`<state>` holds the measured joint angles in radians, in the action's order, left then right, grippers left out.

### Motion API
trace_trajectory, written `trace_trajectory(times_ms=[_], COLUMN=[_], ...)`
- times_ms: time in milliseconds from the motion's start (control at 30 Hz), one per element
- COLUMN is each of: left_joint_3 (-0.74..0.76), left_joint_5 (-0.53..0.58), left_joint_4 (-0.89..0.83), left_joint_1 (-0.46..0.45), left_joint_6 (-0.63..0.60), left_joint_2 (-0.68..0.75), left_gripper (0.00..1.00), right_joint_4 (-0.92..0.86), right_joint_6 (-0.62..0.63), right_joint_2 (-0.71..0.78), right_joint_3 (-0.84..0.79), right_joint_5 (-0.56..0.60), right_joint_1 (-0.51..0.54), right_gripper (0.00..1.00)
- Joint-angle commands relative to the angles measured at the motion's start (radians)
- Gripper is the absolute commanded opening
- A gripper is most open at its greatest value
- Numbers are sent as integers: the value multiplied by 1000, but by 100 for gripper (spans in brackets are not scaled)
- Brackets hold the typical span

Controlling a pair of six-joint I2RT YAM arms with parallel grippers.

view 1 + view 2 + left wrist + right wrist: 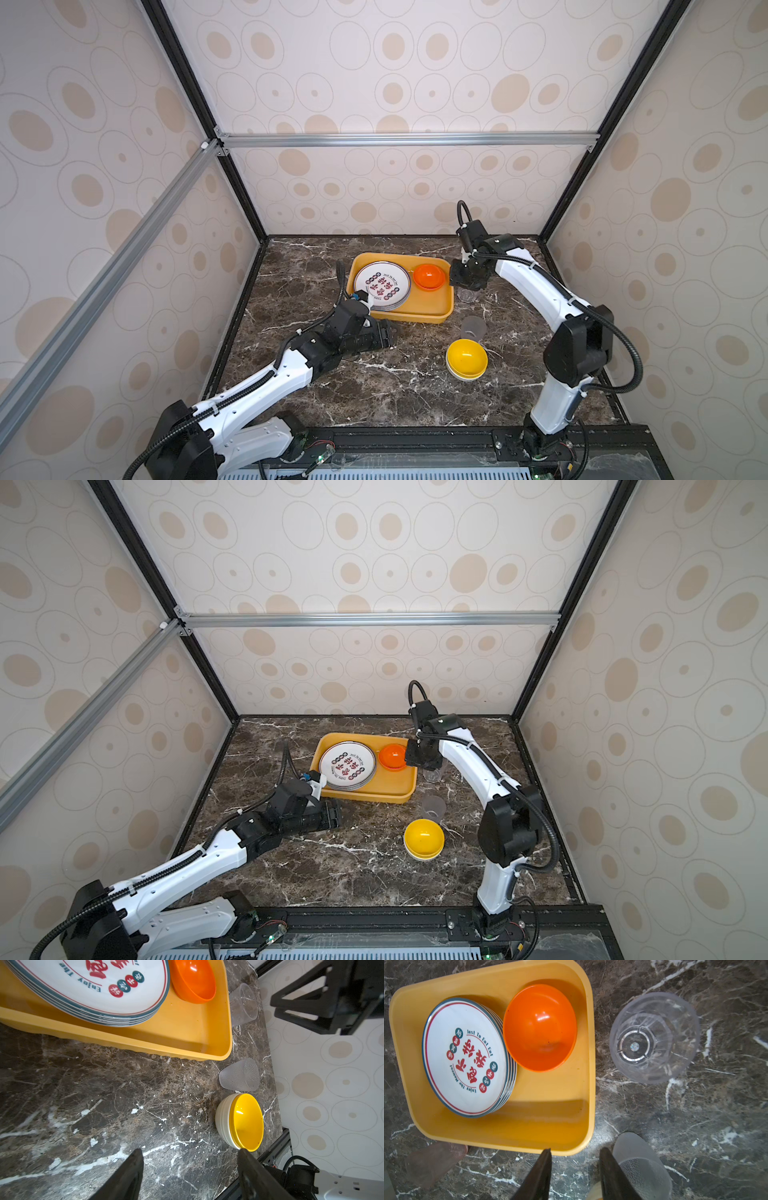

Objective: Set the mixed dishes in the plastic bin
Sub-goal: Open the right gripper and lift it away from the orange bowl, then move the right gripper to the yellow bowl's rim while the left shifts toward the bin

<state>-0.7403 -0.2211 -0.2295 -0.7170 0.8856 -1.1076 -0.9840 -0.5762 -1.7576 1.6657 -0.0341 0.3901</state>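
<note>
My right gripper should keep moving toward that rim [443, 841], since the yellow bowl's outer rim [486, 360] is clear of the frosted cup, and close with a finger inside the bowl.
The mustard-yellow plastic bin [415, 318] [508, 1142] holds a stack of white plates [381, 283] [465, 1057] and an orange bowl [429, 276] [539, 1028]. On the table to its right stand a clear cup [467, 294] [654, 1036], a frosted cup [473, 328] [239, 1076] and a yellow bowl nested in an off-white bowl [466, 358] [245, 1122]. My right gripper [467, 282] [576, 1153] hovers over the bin's right edge beside the clear cup, open and empty. My left gripper [390, 332] [190, 1152] hovers by the bin's front left, open and empty.
The blurred pinkish shape by the bin's front left corner in the right wrist view is my moving left gripper; the left arm hides that corner in both top views. Patterned walls with black posts enclose the dark marble table [374, 395] on three sides.
</note>
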Motion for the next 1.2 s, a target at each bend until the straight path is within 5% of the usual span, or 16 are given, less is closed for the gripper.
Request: trace_trajectory(times_ms=[0,567,1167], left_joint_3=[-57,-254,-335], left_joint_5=[-48,-22,17], left_joint_4=[34,-12,-47], left_joint_1=[-11,-165,-240], left_joint_6=[-49,-189,-243], left_joint_2=[-29,-263,-365], left_gripper=[71,69,69], right_joint_4=[4,-131,-98], right_joint_6=[20,-9,-109], right_joint_2=[107,489,598], right_joint_3=[-96,-512,-768], right_joint_5=[-5,-44,-107], right_joint_1=[0,-49,-50], right_gripper=[43,41,31])
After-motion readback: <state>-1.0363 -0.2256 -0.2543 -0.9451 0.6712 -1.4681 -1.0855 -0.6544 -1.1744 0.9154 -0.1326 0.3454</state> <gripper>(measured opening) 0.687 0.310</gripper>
